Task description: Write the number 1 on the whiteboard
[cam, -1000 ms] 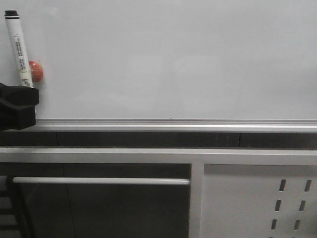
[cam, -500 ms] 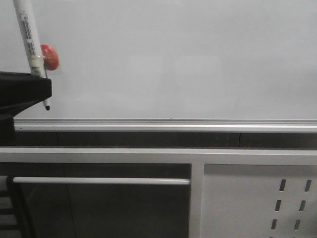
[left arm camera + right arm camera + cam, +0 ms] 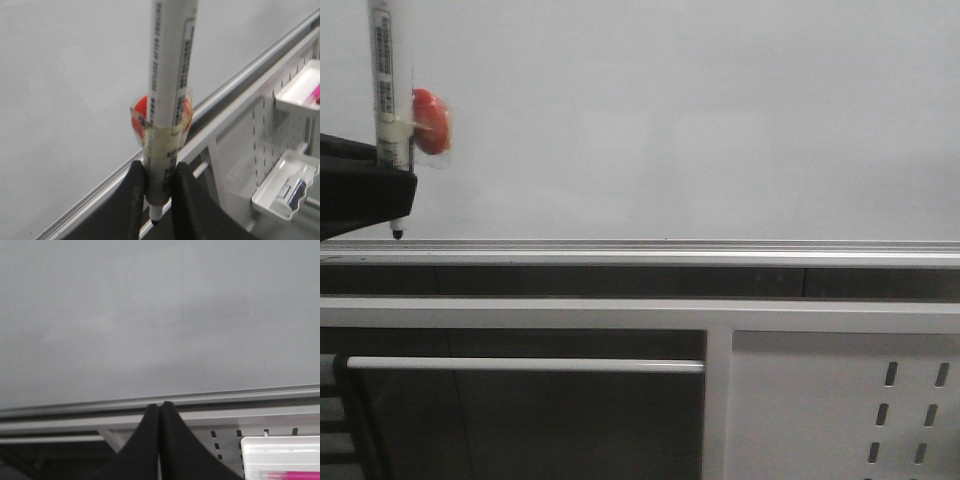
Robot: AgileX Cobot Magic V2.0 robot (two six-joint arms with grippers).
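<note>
The upright marker is held tight by my left gripper close to its black tip [image 3: 397, 230], so I should tilt the marker to let my right gripper take its other end before writing.
The whiteboard [image 3: 700, 120] fills the upper front view, glossy white with a silver bottom rail [image 3: 670, 247]. No stroke of the number 1 shows on it. My left gripper [image 3: 392, 185] at the far left is shut on a white marker [image 3: 386, 80], upright, its black tip [image 3: 397, 233] pointing down just above the rail. A red ball [image 3: 432, 120] is taped to the marker. In the left wrist view the fingers [image 3: 136, 200] clamp the marker [image 3: 170, 75] near its tip. My right gripper [image 3: 160, 406] is shut and empty.
Below the rail is a white frame with a horizontal bar [image 3: 520, 365] and a white perforated metal panel [image 3: 850, 410] at the lower right. White trays [image 3: 290, 185] hang on that panel; one holds a pink pen [image 3: 295, 474].
The left gripper has risen with the marker. The marker and red ball shifted right. The right gripper stays out of the front view.
</note>
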